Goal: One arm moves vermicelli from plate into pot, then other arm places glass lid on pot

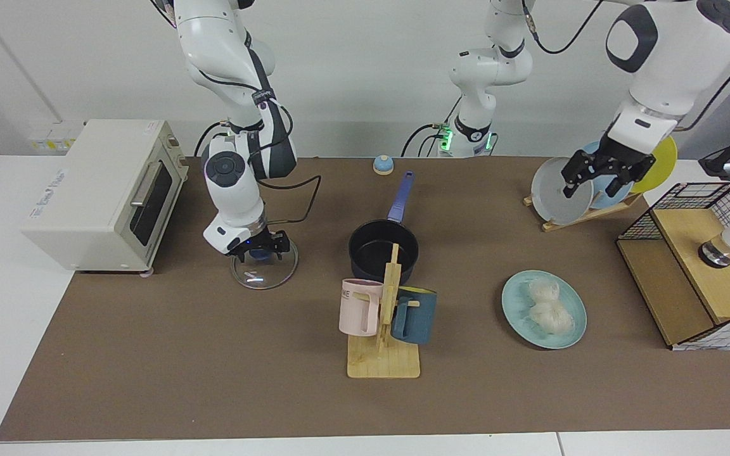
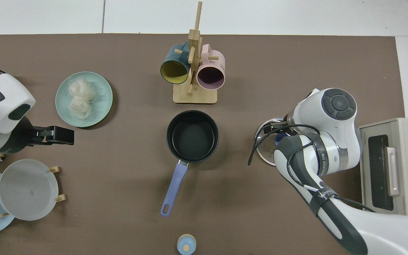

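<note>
The glass lid [image 1: 265,273] and the dark pot's opening [image 1: 381,247] look about equally wide. The lid will come to rest at the pot's rim and close the pot when I lower it.
The glass lid [image 1: 265,276] lies flat on the brown mat, left of the pot [image 1: 383,248] in the facing view. My right gripper [image 1: 257,248] is down at the lid's blue knob, open, a finger on each side. From above, the right arm covers most of the lid [image 2: 262,146]. The dark pot [image 2: 192,136] is empty, its blue-purple handle [image 2: 174,187] pointing at the arms' side. Two whitish vermicelli nests [image 1: 547,308] rest on the pale teal plate [image 1: 514,303]. My left gripper [image 1: 602,175] hangs open in front of the racked plates, well behind the vermicelli [image 2: 80,98] and the teal plate [image 2: 102,92].
A wooden mug rack [image 1: 383,354] with a pink and a dark blue mug stands just in front of the pot. A toaster oven [image 1: 99,190] sits beyond the lid. A plate rack [image 1: 560,190] and a wire-edged wooden box [image 1: 701,272] flank the left arm. A small blue bell [image 1: 383,164] is at the back.
</note>
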Controlling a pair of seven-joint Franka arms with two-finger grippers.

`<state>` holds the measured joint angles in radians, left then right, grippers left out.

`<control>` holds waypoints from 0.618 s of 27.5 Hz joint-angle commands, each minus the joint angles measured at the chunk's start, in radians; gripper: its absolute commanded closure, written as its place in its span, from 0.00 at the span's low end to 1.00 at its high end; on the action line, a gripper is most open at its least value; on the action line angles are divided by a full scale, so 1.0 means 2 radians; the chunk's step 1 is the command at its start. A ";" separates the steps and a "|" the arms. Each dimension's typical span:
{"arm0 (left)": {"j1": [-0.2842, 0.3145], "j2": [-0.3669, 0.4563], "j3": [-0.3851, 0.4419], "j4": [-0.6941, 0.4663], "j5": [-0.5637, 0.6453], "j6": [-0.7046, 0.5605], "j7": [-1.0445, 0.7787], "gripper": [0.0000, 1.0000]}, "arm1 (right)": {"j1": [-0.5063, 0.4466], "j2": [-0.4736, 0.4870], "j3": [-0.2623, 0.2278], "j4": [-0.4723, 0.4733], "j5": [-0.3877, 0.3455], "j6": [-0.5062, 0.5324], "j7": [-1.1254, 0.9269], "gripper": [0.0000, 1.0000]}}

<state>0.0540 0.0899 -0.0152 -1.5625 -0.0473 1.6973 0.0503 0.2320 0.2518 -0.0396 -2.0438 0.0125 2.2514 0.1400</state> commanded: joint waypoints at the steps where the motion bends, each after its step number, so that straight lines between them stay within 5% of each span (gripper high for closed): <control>1: 0.005 0.108 0.001 0.074 0.016 0.027 0.033 0.02 | 0.001 -0.009 -0.001 -0.021 -0.001 0.015 -0.014 0.00; 17: 0.012 0.223 0.001 0.082 0.020 0.148 0.028 0.02 | 0.001 -0.009 -0.001 -0.023 -0.001 0.007 -0.022 0.04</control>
<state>0.0710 0.4731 -0.0095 -1.4440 -0.0210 1.9441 0.1041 0.2328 0.2517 -0.0395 -2.0672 0.0124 2.2514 0.1288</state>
